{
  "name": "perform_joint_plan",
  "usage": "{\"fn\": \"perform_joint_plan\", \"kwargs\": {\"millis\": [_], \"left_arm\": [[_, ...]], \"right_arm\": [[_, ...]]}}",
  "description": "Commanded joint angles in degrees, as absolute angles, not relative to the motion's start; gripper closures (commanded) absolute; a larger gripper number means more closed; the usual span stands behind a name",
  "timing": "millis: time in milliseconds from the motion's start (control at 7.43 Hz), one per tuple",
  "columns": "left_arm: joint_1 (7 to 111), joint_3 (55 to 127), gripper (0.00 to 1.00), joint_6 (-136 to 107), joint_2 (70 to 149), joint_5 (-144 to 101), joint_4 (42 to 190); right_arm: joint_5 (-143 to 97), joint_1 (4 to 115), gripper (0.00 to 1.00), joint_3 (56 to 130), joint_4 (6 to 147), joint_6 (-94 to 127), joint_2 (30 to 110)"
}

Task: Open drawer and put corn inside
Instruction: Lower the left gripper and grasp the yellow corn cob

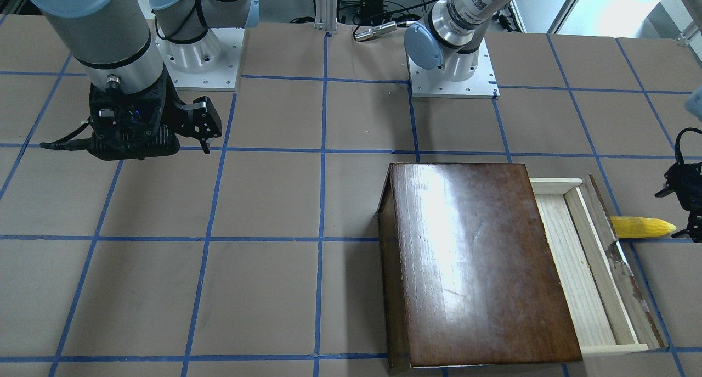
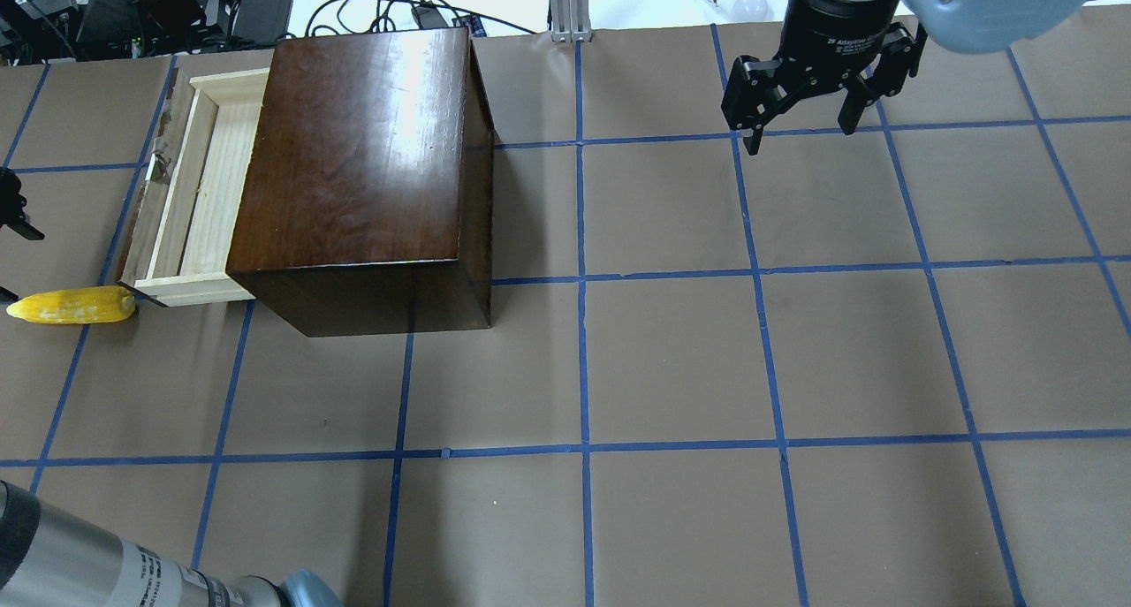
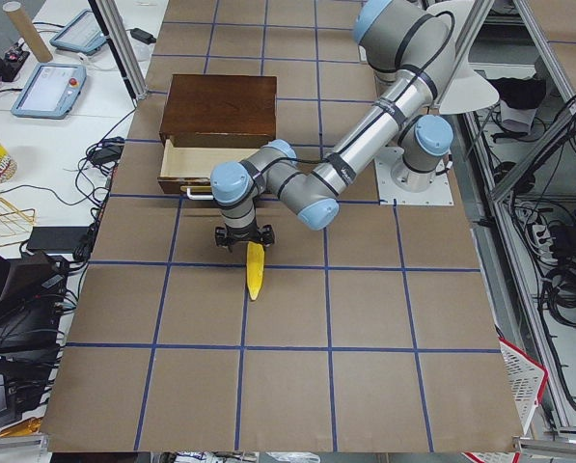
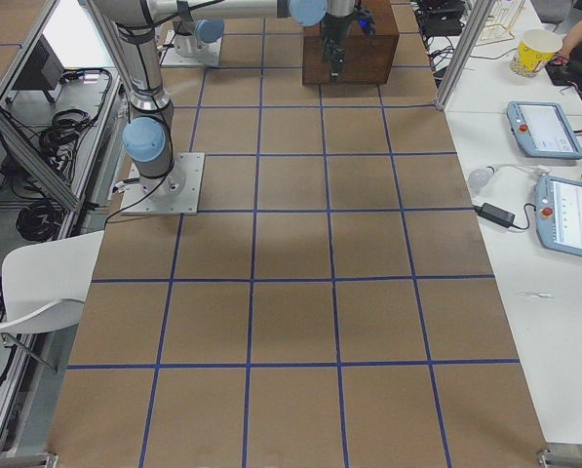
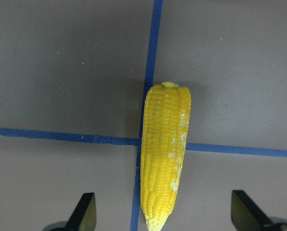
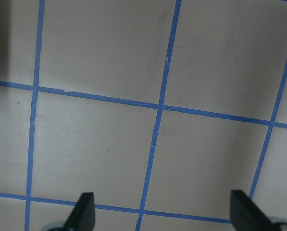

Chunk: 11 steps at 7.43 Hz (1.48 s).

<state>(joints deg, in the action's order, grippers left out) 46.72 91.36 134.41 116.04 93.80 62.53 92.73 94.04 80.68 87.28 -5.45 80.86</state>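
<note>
I expect the corn to roll a little when I put it inside, because the yellow corn's sides [image 1: 639,228] are rounded and the drawer's tray [image 1: 579,271] is flat.
The drawer [image 1: 576,262] is pulled partly out of the dark-brown cabinet [image 1: 477,262], and its pale wood tray [image 2: 199,192] holds nothing. The yellow corn [image 2: 71,307] lies on the table just outside the drawer's chipped front panel, near one corner. My left gripper [image 5: 165,214] is open above the corn [image 5: 165,154], its fingers either side of the pointed end and apart from it. It shows at the frame edge in the front view [image 1: 683,209]. My right gripper [image 2: 800,139] is open and empty, high over the far side of the table.
The table is brown paper with a blue tape grid [image 2: 583,280]. The arm bases [image 1: 452,78] stand at the robot's edge. Tablets [image 4: 544,127] and a cup [image 4: 532,51] sit on a side bench off the table.
</note>
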Motion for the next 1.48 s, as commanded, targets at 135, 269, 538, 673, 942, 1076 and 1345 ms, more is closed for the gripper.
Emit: {"fn": "perform_joint_plan", "kwargs": {"millis": [135,269,538,673,942,1076,1345], "left_arm": [[43.9,98.1,0.00,137.3,118.0,93.2,52.2],[43.9,98.1,0.00,137.5,118.6,91.5,52.1],[43.9,97.9,0.00,137.8,119.8,91.1,52.0],[43.9,97.7,0.00,138.3,120.4,90.4,52.0],[43.8,97.8,0.03,138.4,120.8,89.1,52.0],[43.7,97.9,0.23,138.7,120.8,87.4,52.0],[43.5,97.6,0.92,139.2,120.8,87.4,52.0]], "right_arm": [[92.7,94.0,0.00,80.7,87.3,-5.5,80.9],[92.7,94.0,0.00,80.7,87.2,-5.5,80.9],[92.7,94.0,0.00,80.7,87.3,-5.5,80.9],[92.7,94.0,0.00,80.7,87.3,-5.5,80.9],[92.7,94.0,0.00,80.7,87.3,-5.5,80.9],[92.7,94.0,0.00,80.7,87.3,-5.5,80.9],[92.7,94.0,0.00,80.7,87.3,-5.5,80.9]]}}
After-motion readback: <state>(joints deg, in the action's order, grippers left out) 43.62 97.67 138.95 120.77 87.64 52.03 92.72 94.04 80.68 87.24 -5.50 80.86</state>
